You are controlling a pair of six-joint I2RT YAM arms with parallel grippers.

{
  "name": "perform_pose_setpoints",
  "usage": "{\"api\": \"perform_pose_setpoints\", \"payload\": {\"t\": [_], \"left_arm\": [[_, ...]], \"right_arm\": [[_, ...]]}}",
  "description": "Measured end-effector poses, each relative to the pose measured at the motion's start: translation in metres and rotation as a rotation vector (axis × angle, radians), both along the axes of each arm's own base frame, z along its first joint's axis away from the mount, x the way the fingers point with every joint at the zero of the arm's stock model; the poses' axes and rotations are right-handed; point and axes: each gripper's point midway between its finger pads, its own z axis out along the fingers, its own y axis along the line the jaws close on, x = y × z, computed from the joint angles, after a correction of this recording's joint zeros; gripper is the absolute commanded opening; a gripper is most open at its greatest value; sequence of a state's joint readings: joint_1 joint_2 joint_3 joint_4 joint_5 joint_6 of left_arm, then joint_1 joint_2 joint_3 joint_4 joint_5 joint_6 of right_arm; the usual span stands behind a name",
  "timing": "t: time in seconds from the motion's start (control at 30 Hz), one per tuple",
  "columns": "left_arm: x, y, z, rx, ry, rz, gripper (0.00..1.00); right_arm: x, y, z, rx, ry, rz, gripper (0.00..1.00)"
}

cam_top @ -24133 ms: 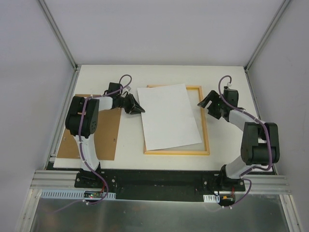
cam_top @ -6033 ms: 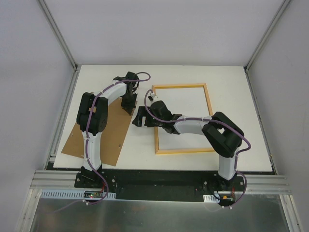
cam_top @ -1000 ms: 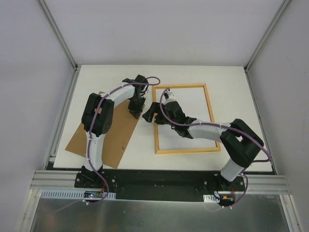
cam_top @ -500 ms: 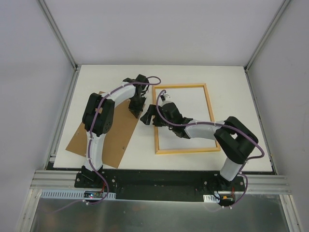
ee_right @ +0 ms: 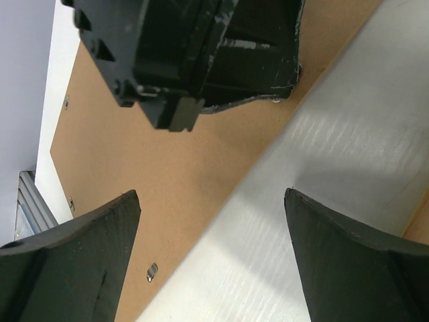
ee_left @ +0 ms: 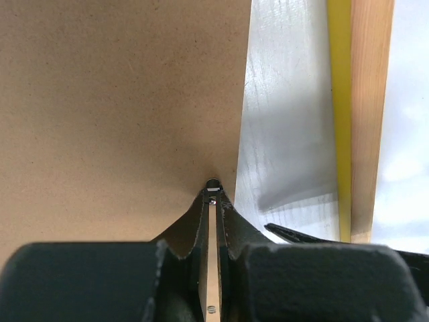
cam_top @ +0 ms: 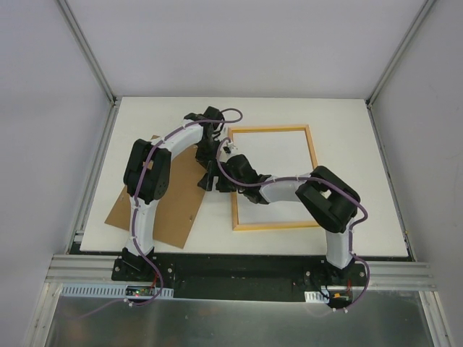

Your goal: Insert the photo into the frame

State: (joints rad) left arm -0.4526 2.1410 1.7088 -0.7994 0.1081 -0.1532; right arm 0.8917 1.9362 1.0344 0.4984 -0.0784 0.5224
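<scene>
My right gripper should take the backing board's edge (ee_left: 236, 166), which my left gripper holds beside the frame, so that my left gripper is free for the frame's bar (cam_top: 234, 205).
The frame (cam_top: 312, 163) lies flat on the table, pale wood side up, and its yellow edge (ee_left: 338, 100) shows in the left wrist view. Its inside is plain white. I cannot tell whether that is the photo's back or bare table, and no printed picture shows. My left gripper (cam_top: 208, 153) (ee_left: 213, 184) is shut on a small metal tab near the right edge of the brown backing board (cam_top: 155, 210) (ee_left: 114, 100), just left of the frame. My right gripper (cam_top: 210, 177) (ee_right: 211, 228) hangs open just beside it, over the board's edge (ee_right: 134, 168), with nothing between its fingers.
The white table (cam_top: 304, 119) ends in grey walls at the back and sides. The board reaches towards the table's front left edge. Both arms cross closely at the frame's left rail; in the right wrist view the left gripper (ee_right: 201, 60) sits directly ahead.
My left gripper has closed on a metal tab near the board's edge, and the board has shifted right towards the frame. My right gripper has slid left off the frame's rail to the board's edge.
</scene>
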Motion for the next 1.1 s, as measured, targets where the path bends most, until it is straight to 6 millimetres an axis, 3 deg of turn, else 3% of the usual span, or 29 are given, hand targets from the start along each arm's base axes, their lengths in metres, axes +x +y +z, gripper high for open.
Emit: {"api": "perform_pose_setpoints", "payload": {"t": [0.37, 0.6, 0.67, 0.87, 1.0, 1.03, 1.1], "left_arm": [[0.004, -0.005, 0.007, -0.022, -0.009, 0.001, 0.00], [0.006, -0.007, 0.012, -0.029, -0.015, 0.001, 0.00], [0.009, -0.008, 0.015, -0.031, -0.024, 0.002, 0.00], [0.020, -0.004, 0.026, -0.025, -0.055, 0.025, 0.02], [0.024, -0.004, 0.042, -0.023, -0.063, 0.035, 0.47], [0.027, -0.005, 0.049, -0.029, -0.074, 0.037, 0.58], [0.037, -0.013, 0.069, -0.056, -0.119, 0.046, 0.68]], "right_arm": [[0.004, 0.009, -0.008, 0.010, 0.023, 0.001, 0.90], [0.016, 0.026, -0.007, 0.073, 0.008, -0.010, 0.87], [0.022, 0.032, -0.007, 0.106, 0.003, -0.021, 0.78], [0.038, 0.038, -0.013, 0.186, -0.002, -0.061, 0.30], [0.044, 0.035, -0.009, 0.239, 0.027, -0.104, 0.04], [0.045, 0.035, -0.005, 0.261, 0.036, -0.113, 0.01], [0.044, 0.036, 0.011, 0.318, 0.052, -0.125, 0.01]]}}
